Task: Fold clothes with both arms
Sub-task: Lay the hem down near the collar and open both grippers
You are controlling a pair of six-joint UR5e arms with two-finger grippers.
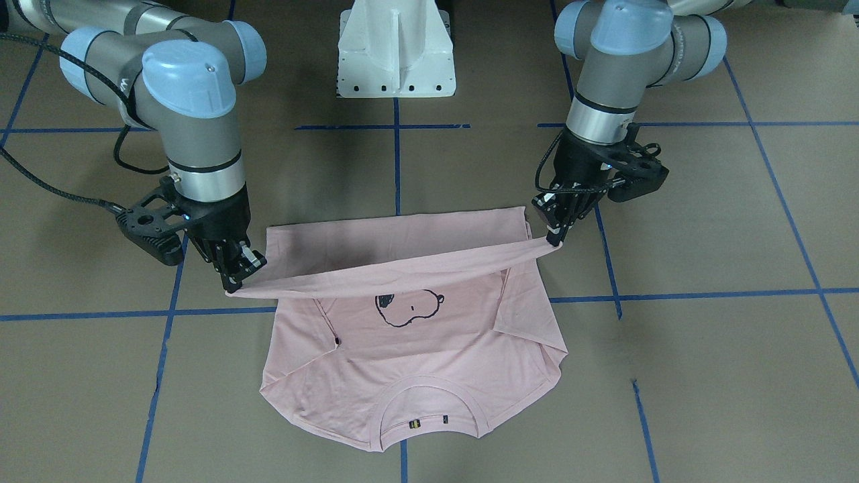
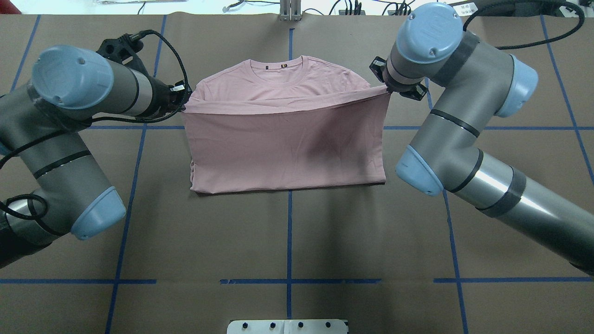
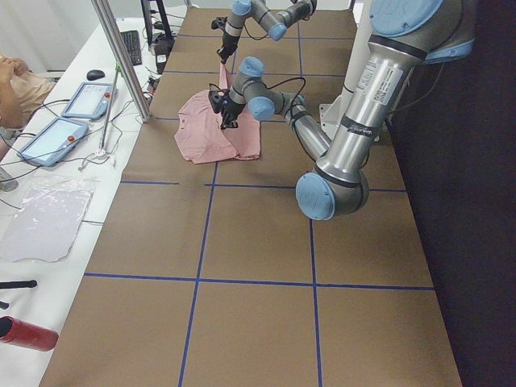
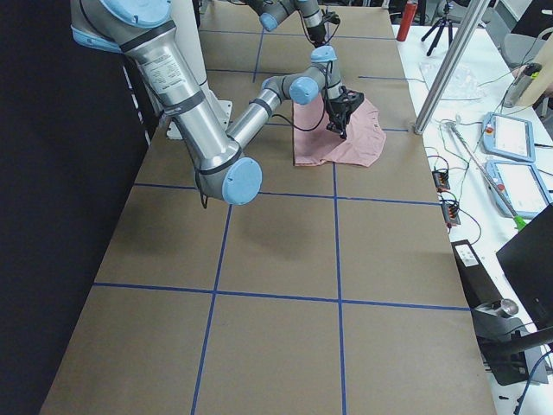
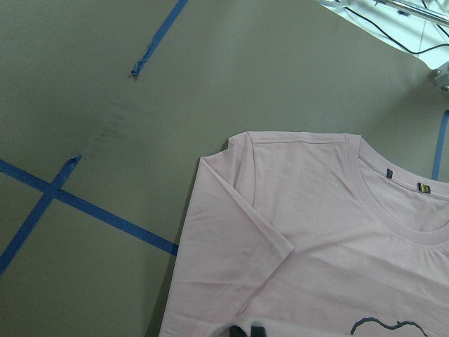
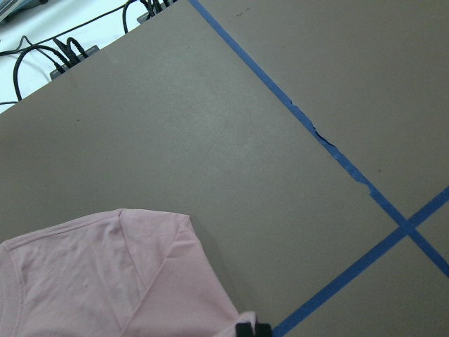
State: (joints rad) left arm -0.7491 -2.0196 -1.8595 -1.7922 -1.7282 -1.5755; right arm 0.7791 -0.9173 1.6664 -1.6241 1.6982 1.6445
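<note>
My two grippers are holding the hem tight across the chest [image 1: 402, 276], so my right gripper keeps bringing its corner toward the collar [image 1: 431, 382] until the hem lies flat there.
The pale pink T-shirt [image 1: 416, 362] lies on the brown table, collar [image 1: 429, 409] away from the robot, dog outline [image 1: 407, 306] facing up. Its near hem is lifted and stretched taut between both grippers, over the chest. My left gripper [image 1: 556, 236] is shut on one hem corner, on the left in the overhead view [image 2: 182, 99]. My right gripper [image 1: 233, 282] is shut on the other corner, on the right in the overhead view [image 2: 387, 88]. From overhead the plain back of the shirt [image 2: 283, 148] slopes down to a fold. Each wrist view shows dark fingertips [image 5: 245, 330] [image 6: 251, 327] over pink cloth.
The white pedestal base [image 1: 396, 50] stands behind the shirt. Blue tape lines [image 2: 288, 241] cross the table. Beyond the far edge are cables, a metal post [image 3: 121, 56], tablets [image 3: 76, 101] and a red bottle [image 3: 24, 332].
</note>
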